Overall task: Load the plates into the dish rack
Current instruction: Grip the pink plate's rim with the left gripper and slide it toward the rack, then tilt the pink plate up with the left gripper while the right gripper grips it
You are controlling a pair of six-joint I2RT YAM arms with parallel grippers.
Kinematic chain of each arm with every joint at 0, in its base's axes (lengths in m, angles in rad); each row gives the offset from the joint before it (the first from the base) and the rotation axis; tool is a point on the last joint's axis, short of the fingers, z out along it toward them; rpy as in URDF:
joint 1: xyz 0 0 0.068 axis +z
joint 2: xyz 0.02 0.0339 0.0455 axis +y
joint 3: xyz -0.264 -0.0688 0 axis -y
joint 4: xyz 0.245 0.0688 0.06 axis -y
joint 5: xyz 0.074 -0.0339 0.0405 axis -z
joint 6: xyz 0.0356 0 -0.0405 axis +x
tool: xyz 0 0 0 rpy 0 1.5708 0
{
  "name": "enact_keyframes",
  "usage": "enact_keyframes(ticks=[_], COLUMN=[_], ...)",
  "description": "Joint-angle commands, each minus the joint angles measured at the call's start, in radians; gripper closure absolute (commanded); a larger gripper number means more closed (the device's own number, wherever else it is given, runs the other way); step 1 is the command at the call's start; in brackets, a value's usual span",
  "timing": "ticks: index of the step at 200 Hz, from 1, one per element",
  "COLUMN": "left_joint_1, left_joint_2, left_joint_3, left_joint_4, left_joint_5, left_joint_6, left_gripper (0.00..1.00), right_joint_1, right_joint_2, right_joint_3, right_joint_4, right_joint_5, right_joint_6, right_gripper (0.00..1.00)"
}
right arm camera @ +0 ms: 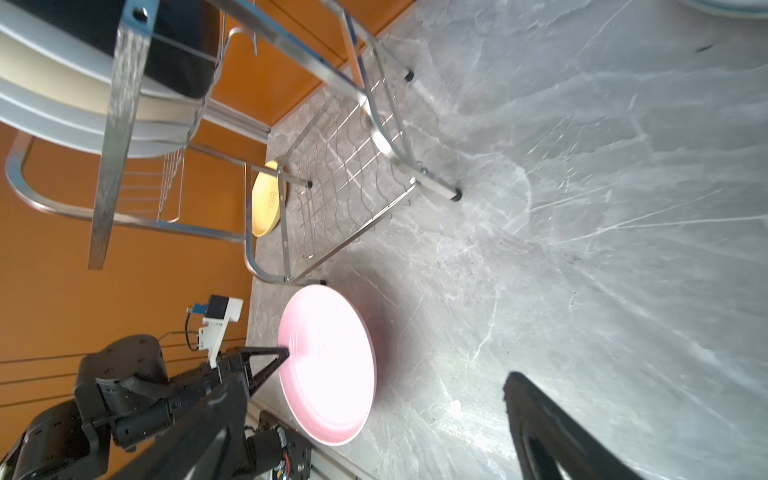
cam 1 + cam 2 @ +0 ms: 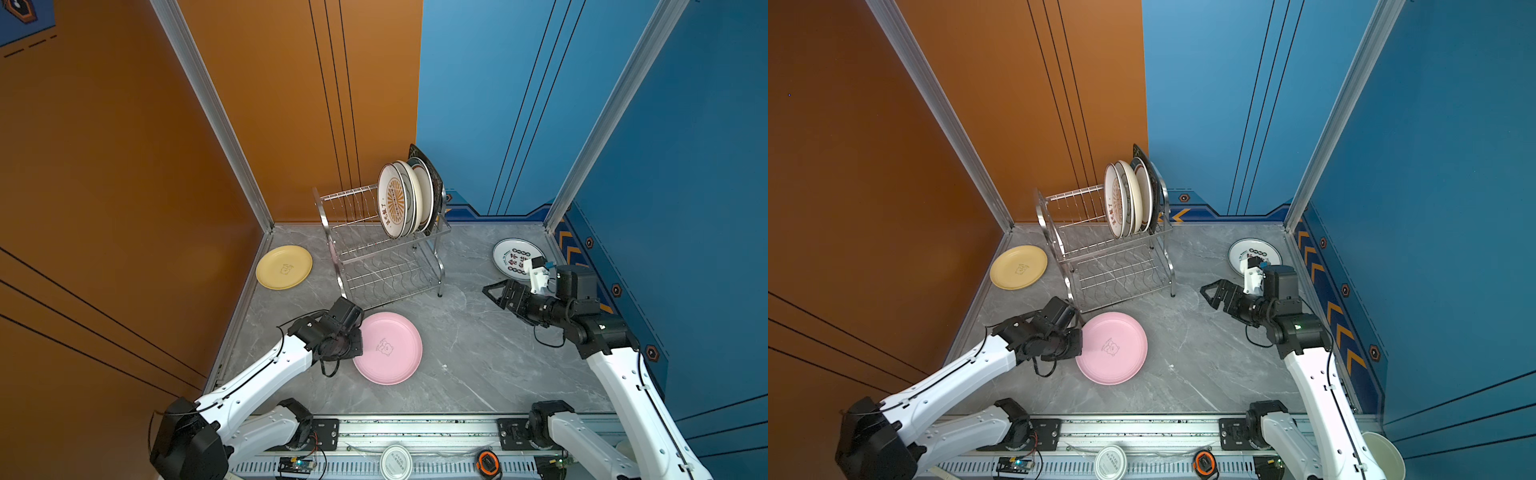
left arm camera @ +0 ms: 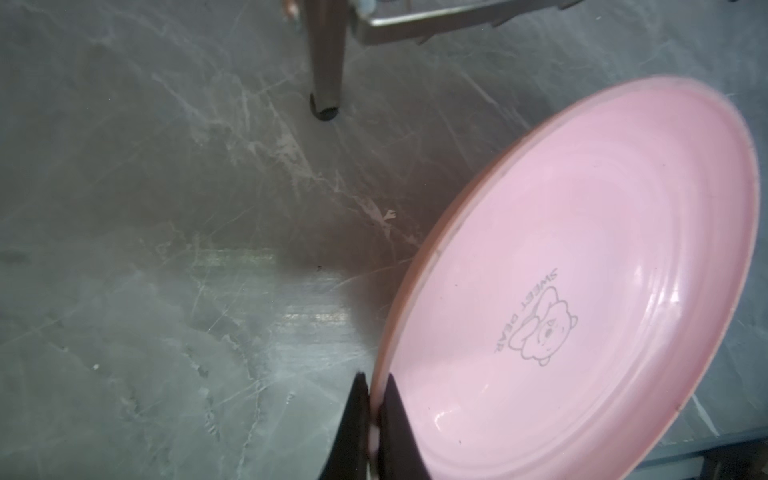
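My right gripper should take the opposite rim (image 2: 420, 348) of the pink plate before putting it in the rack, because the pink plate would stand facing the sunburst plate with my left gripper on this rim (image 3: 389, 344).
A pink plate (image 2: 388, 348) (image 2: 1112, 348) is held up in front of the dish rack (image 2: 386, 257) (image 2: 1113, 257). My left gripper (image 2: 359, 336) (image 2: 1080, 336) (image 3: 374, 382) is shut on its left rim, one finger inside the plate (image 3: 582, 291) and one outside. The gripped side of the plate (image 1: 328, 365) looks slightly raised. Several plates stand in the rack's upper tier at its right end, a sunburst one (image 2: 392, 201) in front. A yellow plate (image 2: 284, 267) (image 2: 1018, 267) lies left of the rack. A white plate with characters (image 2: 513, 255) (image 2: 1250, 251) lies far right. My right gripper (image 2: 492, 291) (image 2: 1210, 291) (image 1: 374, 378) hangs open and empty beside it.
The rack's front left leg (image 3: 328, 62) stands close to my left gripper. Orange and blue walls close in the left, back and right. On the front rail lie a small white lid (image 2: 396, 461) and an orange tape measure (image 2: 487, 461). A white bucket (image 2: 1383, 455) sits at front right.
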Motion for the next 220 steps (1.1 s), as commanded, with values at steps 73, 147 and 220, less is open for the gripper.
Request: enact_keyframes(ticks=[73,147,220], left_joint_1=[-0.041,-0.041,-0.01], left_joint_2=[0.046,0.043,0.018], left_joint_3=[0.277,0.269,0.254], left_joint_4=[0.039,0.094,0.109], left_joint_5=[0.126,0.182,0.203], left_joint_6=[0.021,0.002,0.007], left_gripper=[1.0,1.0,1.0], right_joint_1=[0.32,0.356,0.374], right_joint_2=[0.165,0.251,0.296], right_joint_3=[-0.07,-0.07,-0.048], right_joint_4=[0.263,0.412,0.455], right_joint_5=[-0.046,-0.11,-0.16], right_joint_6=[0.111,0.162,0.184], right_gripper=[0.07,0.32,0.67])
